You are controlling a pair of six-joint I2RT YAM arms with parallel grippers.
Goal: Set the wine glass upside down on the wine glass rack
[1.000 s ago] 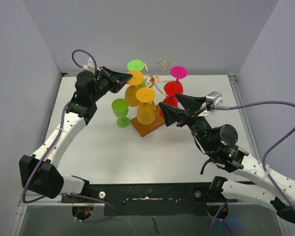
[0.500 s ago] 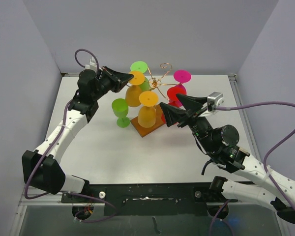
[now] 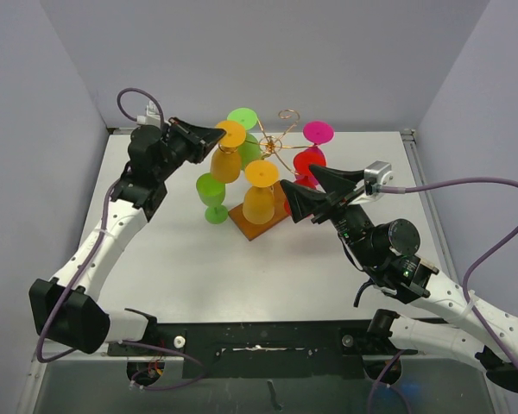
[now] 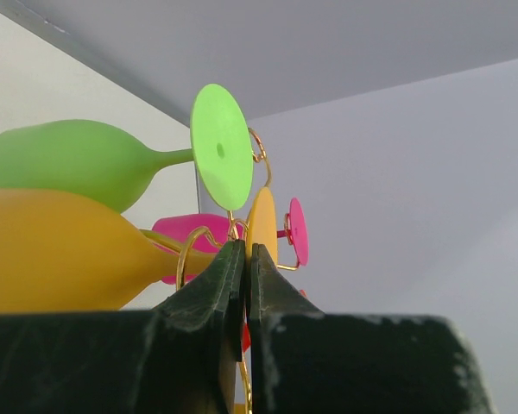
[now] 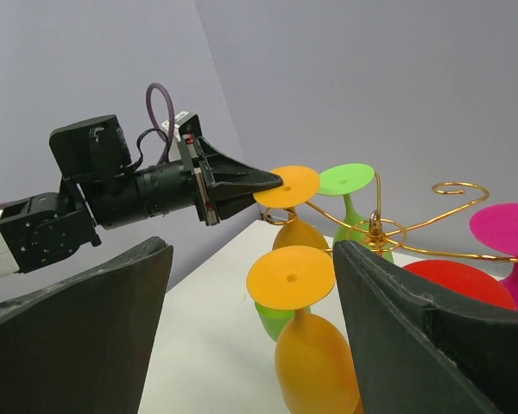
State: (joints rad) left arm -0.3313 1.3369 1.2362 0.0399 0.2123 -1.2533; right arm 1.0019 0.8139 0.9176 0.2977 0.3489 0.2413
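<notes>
My left gripper should keep moving down, as the held glass is upside down and its foot is above the wire loop. It should let go once the glass's foot rests there.
The gold wire wine glass rack stands on its brown wooden base at the table's middle back. My left gripper is shut on the rim of the foot of an orange wine glass, which hangs upside down at a curled arm of the rack. The left wrist view shows the shut fingertips at the foot's edge. My right gripper is open and empty beside the rack's right side. In its view the held glass's foot lies over a wire loop.
A second orange glass, a green one, a red one and a magenta one hang upside down on the rack. Another green glass stands on the table left of the base. Walls close off the back and both sides.
My left gripper and the orange glass it holds have shifted slightly left. The top of the rack with its hanging glasses shifted a little to the right a second ago, while its base stayed in place. The right arm has not moved.
</notes>
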